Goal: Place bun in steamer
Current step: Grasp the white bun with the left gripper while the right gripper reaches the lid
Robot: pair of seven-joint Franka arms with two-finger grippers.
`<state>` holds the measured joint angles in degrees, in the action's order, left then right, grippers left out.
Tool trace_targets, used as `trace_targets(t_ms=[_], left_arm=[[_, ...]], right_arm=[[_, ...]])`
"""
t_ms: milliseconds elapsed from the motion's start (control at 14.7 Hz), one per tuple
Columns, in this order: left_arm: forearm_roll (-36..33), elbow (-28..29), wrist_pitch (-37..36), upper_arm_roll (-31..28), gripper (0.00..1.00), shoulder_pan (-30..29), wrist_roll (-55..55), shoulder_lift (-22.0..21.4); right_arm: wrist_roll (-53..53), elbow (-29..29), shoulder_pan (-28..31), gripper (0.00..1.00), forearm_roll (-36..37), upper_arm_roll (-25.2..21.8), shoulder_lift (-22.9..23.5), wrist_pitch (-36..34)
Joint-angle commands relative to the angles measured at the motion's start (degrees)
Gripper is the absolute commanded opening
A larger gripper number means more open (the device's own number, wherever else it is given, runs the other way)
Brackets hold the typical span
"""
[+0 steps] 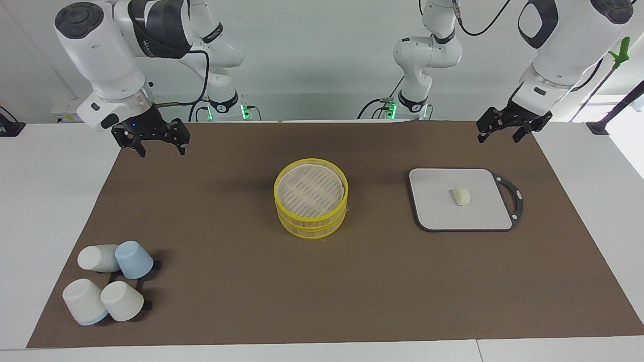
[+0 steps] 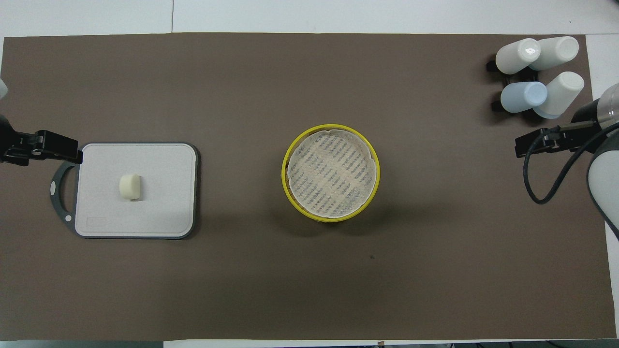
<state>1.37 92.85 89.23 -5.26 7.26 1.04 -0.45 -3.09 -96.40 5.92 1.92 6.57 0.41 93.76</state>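
Note:
I expect the lid to come off in one piece when I lift it and to uncover the steamer's slatted bottom, because a pale disc fills the steamer's yellow rim.
The bun is a small cream-white lump lying in the middle of a grey cutting board, toward the left arm's end of the table. It also shows in the overhead view. The round yellow-rimmed steamer stands closed at the middle of the brown mat, its pale lid on. My left gripper hangs open and empty in the air above the mat's edge, beside the board's handle end. My right gripper hangs open and empty above the mat's other end.
The cutting board has a dark handle loop at its outer end. Several white and blue cups lie in a cluster at the right arm's end, farther from the robots. A brown mat covers the table.

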Motion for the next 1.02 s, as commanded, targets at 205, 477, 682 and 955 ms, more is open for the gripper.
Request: trace_targets(t_ms=[205, 477, 682, 955], left_arm=[[-1.11, 1.19, 0.86, -0.19, 1.00, 0.74, -0.07, -0.87], [-1.11, 1.54, 1.12, -0.27, 1.00, 0.65, -0.07, -0.95], [-1.11, 10.11, 7.59, -0.19, 1.00, 0.30, -0.07, -4.36], [-1.11, 24.81, 21.05, -0.27, 1.00, 0.12, 1.94, -6.50]], right_arm=[[-1.66, -0.45, 1.02, 1.00, -1.04, 0.28, -0.33, -0.86], [0.35, -0.37, -0.38, 1.00, -1.04, 0.81, 0.11, 1.06], [4.92, -0.02, -3.80, 1.00, -1.04, 0.90, 1.95, 3.18], [20.10, 3.48, -13.90, 0.99, -0.95, 0.99, 6.24, 4.59]])
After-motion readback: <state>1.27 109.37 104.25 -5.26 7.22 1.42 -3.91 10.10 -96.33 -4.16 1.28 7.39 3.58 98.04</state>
